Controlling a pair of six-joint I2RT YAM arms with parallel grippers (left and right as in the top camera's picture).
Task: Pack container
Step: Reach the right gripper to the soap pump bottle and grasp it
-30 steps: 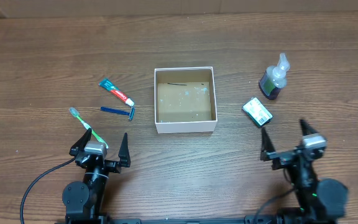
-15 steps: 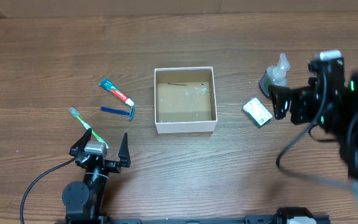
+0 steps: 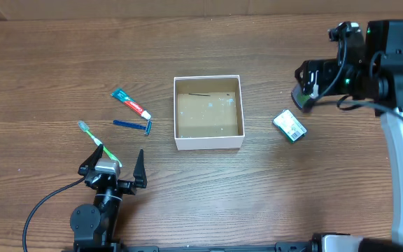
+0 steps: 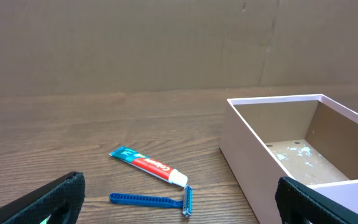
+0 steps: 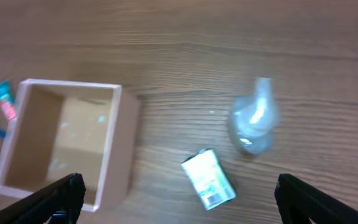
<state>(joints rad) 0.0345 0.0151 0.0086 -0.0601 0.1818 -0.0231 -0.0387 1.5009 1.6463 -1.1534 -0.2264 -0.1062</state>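
The pump bottle (image 5: pixel 251 132) is upright and clear of the packet, so the robot's right gripper should go on moving down toward its top (image 5: pixel 263 93) before the open fingers are on both sides of it.
The container (image 3: pixel 208 143) is a square open-top box with white walls and a brown floor, empty, at the table's middle. It also shows in the left wrist view (image 4: pixel 253 155) and the right wrist view (image 5: pixel 120 155). A toothpaste tube (image 3: pixel 131 102), a blue razor (image 3: pixel 133 124) and a green toothbrush (image 3: pixel 96 142) lie left of it. A green-white packet (image 3: pixel 290 125) lies to its right. My left gripper (image 3: pixel 114 170) is open and empty, low near the toothbrush. My right gripper (image 3: pixel 308 87) is open and empty, raised above the pump bottle (image 5: pixel 253 124) and the packet (image 5: pixel 209 180).
The clear pump bottle with dark liquid is mostly hidden under my right arm in the overhead view. In the left wrist view the toothpaste (image 4: pixel 148 165) and razor (image 4: pixel 151 200) lie just ahead of the open fingers (image 4: pixel 179 193). The table is bare wood elsewhere.
My right arm has lifted from the front right of the table and swung to the back right, over the pump bottle. The left arm and all objects have not moved.
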